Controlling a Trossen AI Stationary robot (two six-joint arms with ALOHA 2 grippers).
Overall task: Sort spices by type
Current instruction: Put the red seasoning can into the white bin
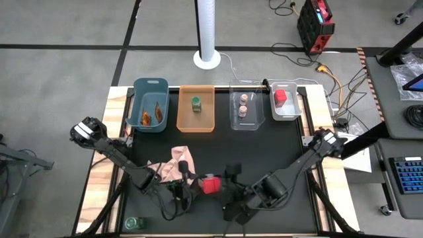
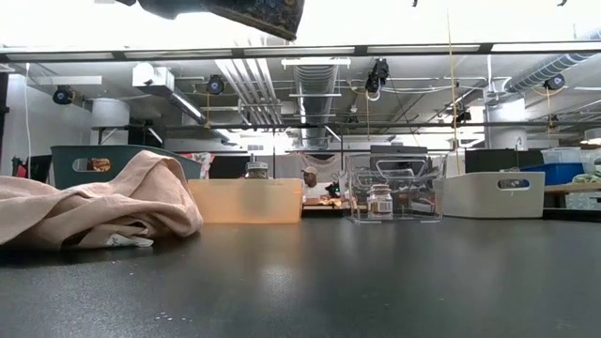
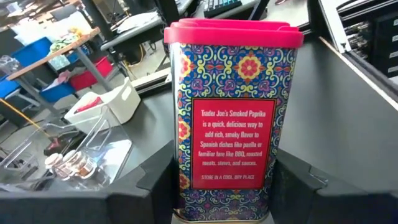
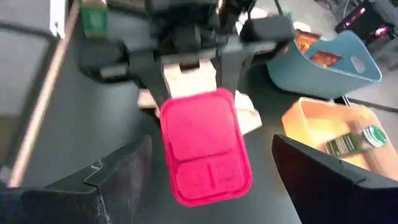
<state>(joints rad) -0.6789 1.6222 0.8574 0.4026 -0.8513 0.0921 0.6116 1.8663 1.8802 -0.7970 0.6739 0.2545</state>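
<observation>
The red tin is far away in my left gripper, so my right gripper should take the red tin's lid end and carry the tin to its match in the white bin.
My left gripper is shut on a red boxy tin with a red lid and a patterned label, near the middle of the table's near edge. My right gripper is open just to the tin's right. In the right wrist view its fingers stand wide on either side of the red lid without touching it. Far-edge bins hold orange-brown packets, a green-capped jar, tan-lidded jars and another red container. One more green-capped jar stands at the near left corner. My left gripper pinches the tin's lower body between its two fingers, one on each narrow side. It comes in level from the table's left. The tin is held tipped, lid toward my right gripper. I cannot tell whether its base is clear of the table.
A crumpled pink cloth lies just left of and beyond the tin and fills the left of the low view. The blue, orange, clear and white bins line the far edge. Dark mat lies between them and the grippers.
</observation>
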